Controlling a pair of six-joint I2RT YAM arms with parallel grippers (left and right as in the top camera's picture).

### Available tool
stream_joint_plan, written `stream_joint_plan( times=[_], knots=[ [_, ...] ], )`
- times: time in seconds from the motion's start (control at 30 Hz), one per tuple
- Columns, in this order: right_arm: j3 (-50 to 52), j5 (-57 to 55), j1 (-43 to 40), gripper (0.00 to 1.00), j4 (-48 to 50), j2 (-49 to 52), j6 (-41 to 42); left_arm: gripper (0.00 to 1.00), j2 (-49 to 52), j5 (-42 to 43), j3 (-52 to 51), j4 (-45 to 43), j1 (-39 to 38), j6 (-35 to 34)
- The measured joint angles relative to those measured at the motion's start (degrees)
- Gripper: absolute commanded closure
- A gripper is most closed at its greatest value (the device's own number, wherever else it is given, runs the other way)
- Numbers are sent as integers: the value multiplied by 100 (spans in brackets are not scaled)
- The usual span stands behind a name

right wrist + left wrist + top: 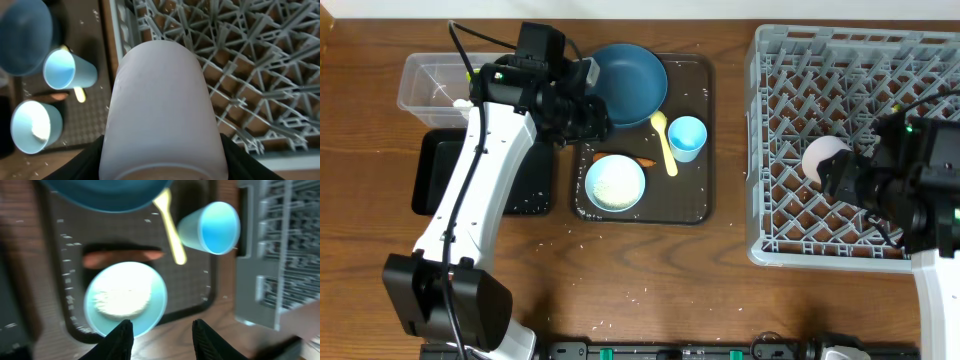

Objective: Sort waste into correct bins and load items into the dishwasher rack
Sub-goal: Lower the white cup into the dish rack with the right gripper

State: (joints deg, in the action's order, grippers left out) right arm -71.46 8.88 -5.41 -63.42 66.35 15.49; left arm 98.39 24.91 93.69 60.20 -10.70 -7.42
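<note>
The robot's right gripper is full with the pink cup [822, 157], so it should put that cup down in the grey rack's near corner [784, 210] before the left gripper passes over the light blue cup.
My right gripper [162, 161] is shut on the pink cup [161, 100], held on its side over the left part of the grey dishwasher rack [850, 60]. My left gripper [164, 340] is open and empty, hovering above the near edge of the light blue bowl [125, 297] that holds rice. Behind the bowl lies the orange carrot [122, 258]. The yellow spoon [663, 140] lies beside the light blue cup [687, 137]. Further back sits the blue plate [630, 80]. The clear tub [425, 75] and the black tray [435, 170] stand at the far left.
Plate, bowl, cup, spoon and carrot all rest on a dark brown serving tray [700, 195]. Loose rice grains [530, 205] are scattered on the wood by the black tray. The left arm's white link [480, 190] crosses above the black tray.
</note>
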Motion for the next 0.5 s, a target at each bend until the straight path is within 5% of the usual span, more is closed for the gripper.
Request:
stream_joint_plan(
  times=[0.5],
  knots=[
    [-568,-411,780,61,-927,2155,-94,58,0,-710,0,2,0,-9]
  ],
)
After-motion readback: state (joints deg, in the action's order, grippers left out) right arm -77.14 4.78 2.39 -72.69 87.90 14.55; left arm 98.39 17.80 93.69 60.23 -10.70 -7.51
